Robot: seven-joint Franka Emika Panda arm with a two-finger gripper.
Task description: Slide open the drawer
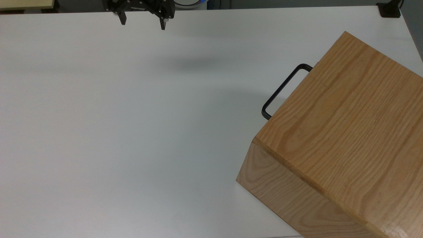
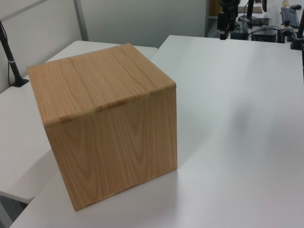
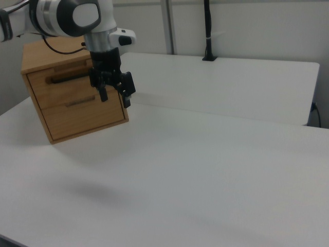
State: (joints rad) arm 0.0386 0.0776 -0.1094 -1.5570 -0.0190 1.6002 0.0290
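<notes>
My gripper will pull the drawer out, and the oak box casing [image 2: 108, 123] will stay upright in its place because it stands flat on its broad base [image 2: 126, 189].
The oak box casing [image 1: 343, 132] stands at the top view's right, turned at an angle. The drawer's black U-shaped handle [image 1: 283, 88] sticks out from its upper-left face. In the right view the drawer front [image 3: 54, 85] with its black bar handle [image 3: 66, 78] sits flush in the casing [image 3: 36, 56], above a second panel. The left view shows only the casing's plain sides [image 2: 104, 118]. My gripper [image 1: 142, 23] hangs open at the top view's top edge, far left of the handle. It is well above the table in the right view [image 3: 115, 96], with nothing between its fingers.
The white table [image 1: 132, 132] stretches wide between gripper and box. A black clamp [image 1: 389, 10] sits at the top view's top-right corner. A black pole [image 3: 207, 31] stands on the adjoining table in the right view. Another desk [image 2: 28, 142] adjoins beside the box.
</notes>
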